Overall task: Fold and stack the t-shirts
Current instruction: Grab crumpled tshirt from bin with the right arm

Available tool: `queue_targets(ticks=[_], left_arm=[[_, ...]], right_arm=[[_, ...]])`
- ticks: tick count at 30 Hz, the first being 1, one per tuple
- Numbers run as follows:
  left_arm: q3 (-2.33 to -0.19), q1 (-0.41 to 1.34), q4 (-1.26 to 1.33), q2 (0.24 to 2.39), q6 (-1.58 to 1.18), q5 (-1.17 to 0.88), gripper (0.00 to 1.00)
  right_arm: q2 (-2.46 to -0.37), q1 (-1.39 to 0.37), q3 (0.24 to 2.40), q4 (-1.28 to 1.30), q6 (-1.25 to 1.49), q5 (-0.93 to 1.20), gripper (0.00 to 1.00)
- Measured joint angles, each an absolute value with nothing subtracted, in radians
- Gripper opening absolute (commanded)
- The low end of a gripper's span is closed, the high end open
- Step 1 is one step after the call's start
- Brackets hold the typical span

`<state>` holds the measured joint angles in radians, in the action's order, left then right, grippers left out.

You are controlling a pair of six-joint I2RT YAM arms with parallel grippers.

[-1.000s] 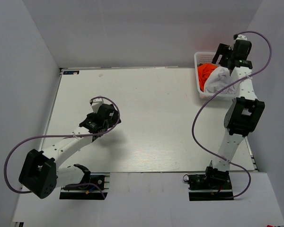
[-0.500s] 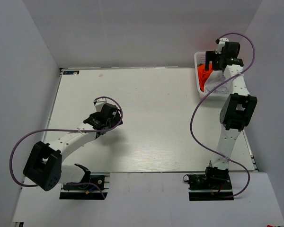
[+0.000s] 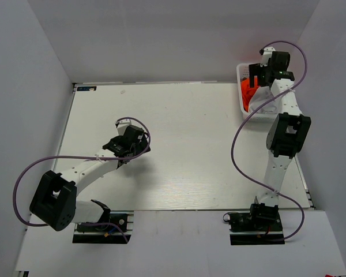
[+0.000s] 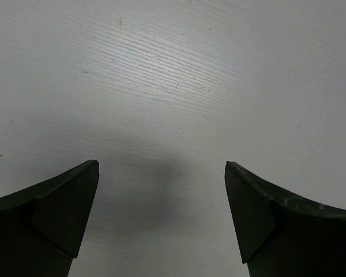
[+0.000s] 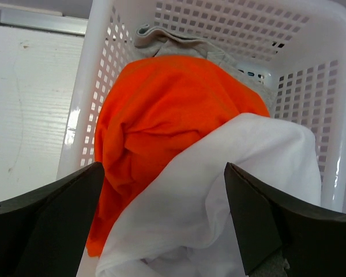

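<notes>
My right gripper keeps going down open until its fingers are on both sides of orange cloth (image 5: 129,141), and then closes, because the orange-red t-shirt's bunched part (image 5: 167,104) lies uncovered beside the white t-shirt.
An orange-red t-shirt (image 5: 167,109) and a white t-shirt (image 5: 230,190) lie crumpled in a white lattice basket (image 5: 92,75) at the table's back right; a greyish-white cloth (image 5: 173,41) shows behind them. In the top view the orange shirt (image 3: 246,91) shows in the basket (image 3: 240,75), partly hidden by the right arm. My right gripper (image 5: 164,213) hangs open above the shirts, empty. My left gripper (image 4: 161,196) is open and empty just above bare table at the left middle (image 3: 127,144).
The white table (image 3: 190,144) is walled at the back and both sides. The basket stands against the back right corner. A purple cable loops from each arm.
My right gripper has swung left over the basket, now covering part of the white shirt in the top view. My left arm has shifted slightly.
</notes>
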<state>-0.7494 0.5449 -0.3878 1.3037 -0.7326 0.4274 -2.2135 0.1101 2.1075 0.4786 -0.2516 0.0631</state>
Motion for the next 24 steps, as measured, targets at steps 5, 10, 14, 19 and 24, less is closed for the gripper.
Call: queue_targets(ticks=[5, 10, 14, 19, 24], left_arm=[[-0.750, 0.545, -0.388, 1.304, -0.732, 0.426, 1.00], [-0.751, 0.545, -0.387, 1.316, -0.729, 0.424, 1.00], [-0.753, 0.545, -0.387, 1.336, -0.723, 0.418, 1.00], [-0.762, 0.545, -0.388, 1.352, -0.722, 0.413, 1.00], [-0.779, 0.545, -0.392, 1.362, -0.722, 0.410, 1.00]], right_arm=[[-2.239, 0.098, 2.137, 0.475, -0.262, 0.035, 0.90], [-2.239, 0.094, 2.109, 0.454, -0.274, 0.027, 0.90], [-2.244, 0.090, 2.098, 0.456, -0.316, 0.047, 0.90], [-2.272, 0.076, 2.112, 0.422, -0.348, 0.056, 0.90], [-2.343, 0.060, 2.140, 0.383, -0.360, 0.047, 0.90]])
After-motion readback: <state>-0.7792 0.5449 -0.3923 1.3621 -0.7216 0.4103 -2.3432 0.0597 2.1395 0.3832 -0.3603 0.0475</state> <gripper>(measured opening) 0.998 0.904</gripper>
